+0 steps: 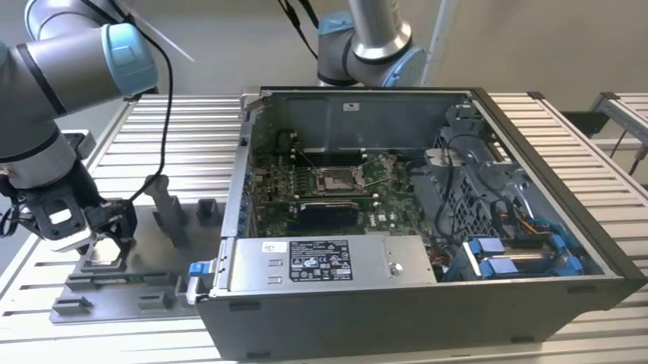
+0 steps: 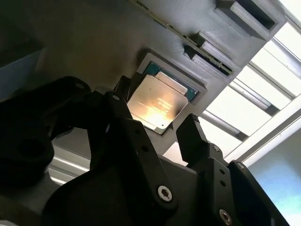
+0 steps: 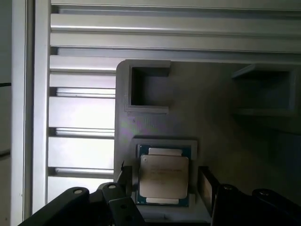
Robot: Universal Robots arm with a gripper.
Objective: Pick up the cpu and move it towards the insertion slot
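Observation:
I can see the cpu's blue rim lying uncovered inside the fixture's grey hollow, so the cpu will come straight out and leave the fixture behind when I lift.
The cpu is a small square chip with a silvery top. It lies flat in a square recess of the grey fixture plate, and in the second wrist view the cpu glints under the light. My gripper is open just above it, with one dark finger on each side of the chip and narrow gaps between. In the exterior view the gripper hangs low over the fixture plate at the exterior view's left. The insertion slot sits on the motherboard inside the open computer case.
The open computer case stands to the exterior view's right of the fixture, its power supply along the near wall. Upright grey fixture blocks rise between gripper and case. My arm's base and shoulder stand behind the case.

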